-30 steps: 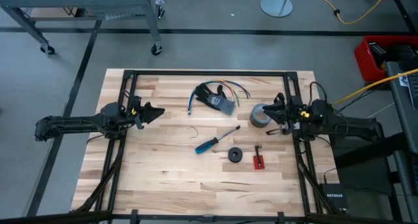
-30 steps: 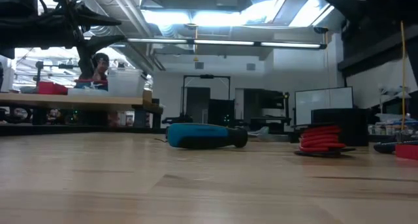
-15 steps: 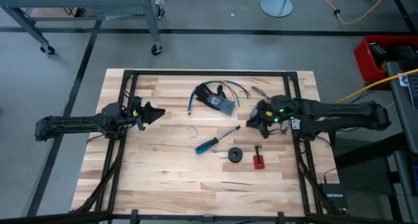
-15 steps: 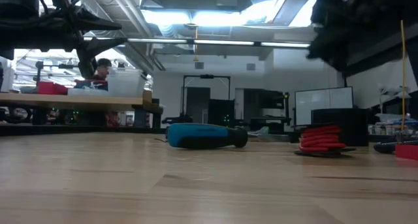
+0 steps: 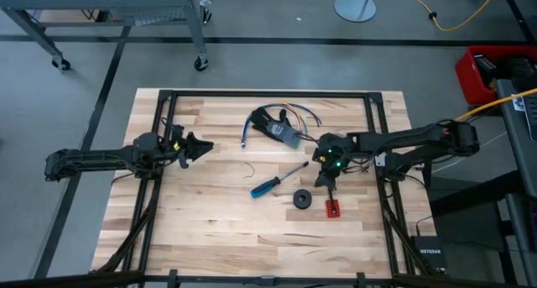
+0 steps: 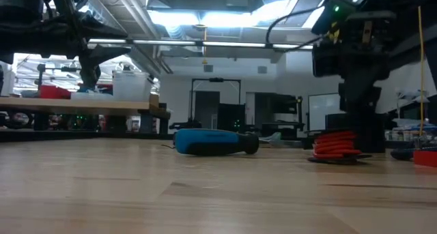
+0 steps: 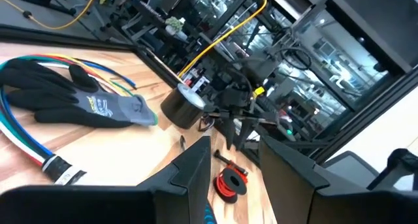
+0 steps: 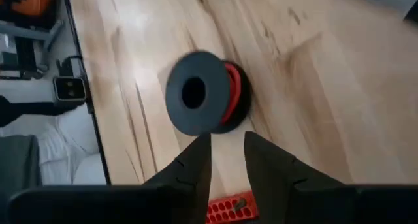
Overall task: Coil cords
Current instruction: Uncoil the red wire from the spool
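The coil (image 5: 302, 199) is clear of the red block, and its rim faces my open fingers. My right gripper should carry on going down toward the coil's rim (image 5: 309, 194) and close there.
The coil (image 8: 202, 92), red wire wound between black flanges, lies flat on the table; it also shows in the high view (image 5: 300, 198) and the low view (image 6: 336, 145). My right gripper (image 8: 227, 160) is open and empty. It hangs above the table (image 5: 321, 182), just to the right of and beyond the coil, with its fingers pointing down toward it. A thin loose dark wire (image 5: 247, 169) lies on the wood at mid-table. My left gripper (image 5: 201, 144) is open and empty over the table's left part.
A blue-handled screwdriver (image 5: 273, 182) lies left of the coil. A small red block (image 5: 332, 207) lies right of it. A black and grey glove (image 5: 277, 127) with coloured wires (image 5: 304, 113) lies at the far middle. A dark tape roll (image 7: 181, 108) stands under my right arm.
My right gripper has swung out from beside the tape roll at the table's right edge toward the middle and the near edge. It has tipped to point downward and now hangs close to the coil. Nothing on the table has moved.
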